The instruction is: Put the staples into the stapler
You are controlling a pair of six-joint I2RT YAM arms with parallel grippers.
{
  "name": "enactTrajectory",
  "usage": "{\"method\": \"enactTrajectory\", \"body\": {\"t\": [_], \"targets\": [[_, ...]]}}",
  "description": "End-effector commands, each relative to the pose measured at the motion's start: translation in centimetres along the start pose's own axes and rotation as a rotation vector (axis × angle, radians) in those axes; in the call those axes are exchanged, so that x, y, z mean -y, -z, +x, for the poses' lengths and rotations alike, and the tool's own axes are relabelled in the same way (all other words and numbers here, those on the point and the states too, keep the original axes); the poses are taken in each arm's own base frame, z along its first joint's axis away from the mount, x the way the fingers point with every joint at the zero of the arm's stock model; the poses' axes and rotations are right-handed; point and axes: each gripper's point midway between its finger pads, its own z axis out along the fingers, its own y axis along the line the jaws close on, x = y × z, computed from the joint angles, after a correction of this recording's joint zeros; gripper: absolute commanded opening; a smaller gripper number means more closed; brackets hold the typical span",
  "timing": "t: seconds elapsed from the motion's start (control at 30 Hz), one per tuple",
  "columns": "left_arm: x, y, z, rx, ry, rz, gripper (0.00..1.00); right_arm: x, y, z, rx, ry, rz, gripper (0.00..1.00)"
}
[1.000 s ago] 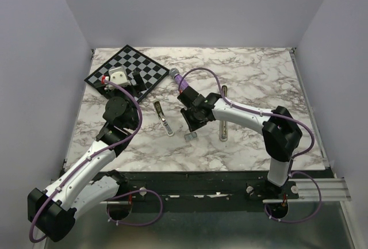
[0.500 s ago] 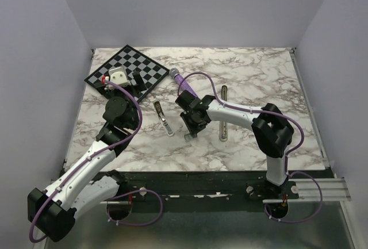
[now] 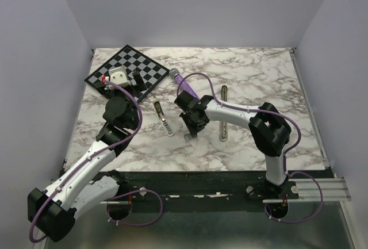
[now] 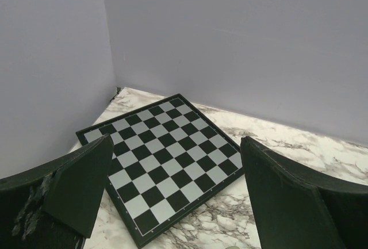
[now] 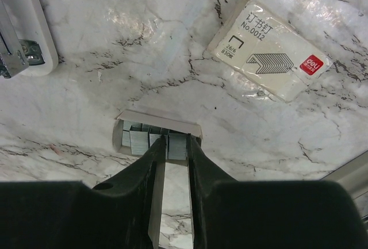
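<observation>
I should keep my right gripper open and line it up again around the end block before closing and lifting, because one of its fingers overlaps the neighbouring block of staples in the packed tray.
My right gripper is low over a small open white tray holding several silver-grey blocks of staples. In the right wrist view its fingers are open on either side of one block of staples at the tray's near edge. An opened silver stapler lies to the left of it, and a second long stapler to the right. Part of a stapler shows at the top left of the right wrist view. My left gripper is open and empty at the chessboard's edge.
A black-and-white chessboard lies at the back left, also in the left wrist view. A purple microphone lies behind the right gripper. A cream staple box lies beyond the tray. Walls enclose the table.
My right gripper has moved a little left and down onto the staple tray, with its arm folding in. The left arm has not moved.
</observation>
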Motion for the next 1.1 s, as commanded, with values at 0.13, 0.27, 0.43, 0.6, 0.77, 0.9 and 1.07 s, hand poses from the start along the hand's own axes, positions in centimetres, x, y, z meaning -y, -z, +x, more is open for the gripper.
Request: {"method": "enactTrajectory", "body": {"t": [0.13,0.27,0.43,0.6,0.77,0.9,1.07], "targets": [[0.0,0.1,-0.3,0.016,0.013,0.014,0.99,-0.6,-1.4,0.7,-0.053,-0.009,-0.026,0.29],[0.0,0.1,-0.4,0.018,0.015,0.014,0.99,-1.0,-1.4,1.0,-0.063,-0.011,-0.044,0.32],[0.0,0.2,-0.4,0.018,0.013,0.014,0.99,-0.8,-1.3,1.2,-0.074,-0.011,-0.040,0.36],[0.0,0.2,-0.5,0.020,0.013,0.016,0.99,-1.4,-1.1,1.4,-0.089,-0.004,-0.076,0.38],[0.0,0.2,-0.5,0.020,0.013,0.016,0.99,-1.6,-0.3,0.9,-0.068,0.014,-0.095,0.33],[0.0,0.2,-0.5,0.019,0.012,0.017,0.99,-2.1,1.0,0.2,-0.031,0.042,-0.129,0.30],[0.0,0.2,-0.5,0.019,0.012,0.019,0.99,-2.0,2.2,-0.7,0.014,0.067,-0.138,0.26]]}}
